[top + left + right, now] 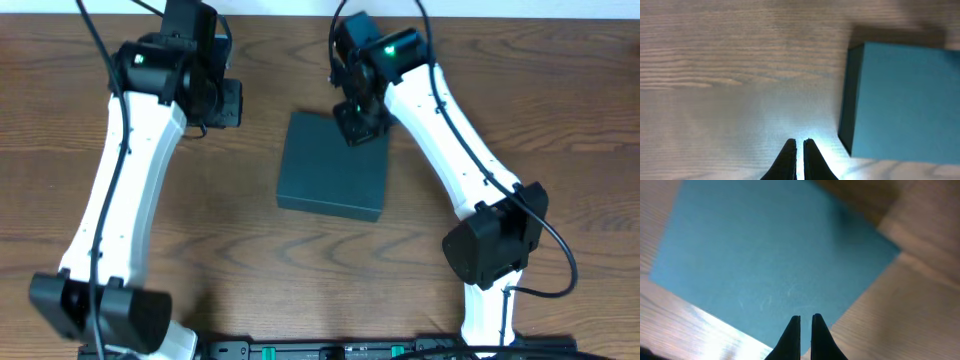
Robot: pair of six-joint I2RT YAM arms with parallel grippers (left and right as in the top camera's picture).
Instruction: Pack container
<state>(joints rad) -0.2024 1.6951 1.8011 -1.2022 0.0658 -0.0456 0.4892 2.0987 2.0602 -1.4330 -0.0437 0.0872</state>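
Note:
The lid is lying flat on the container [325, 170] below the closed fingers of my right gripper. My right gripper should keep going down until its fingers touch the lid [348, 154].
The container [333, 167] is a dark teal box lying flat at the middle of the wooden table with its lid down. My right gripper [361, 126] hovers over its far right corner, shut and empty. In the right wrist view the fingertips [806, 316] hang above the container's top [775, 255], close to one edge. My left gripper [228, 104] is left of the container, above bare wood and apart from it. In the left wrist view its tips [800, 141] are shut on nothing, and the container [905, 100] lies to the right.
The wooden table [250, 240] stretches all around the container. A black rail [330, 350] runs along the front edge between the two arm bases. No other loose objects show.

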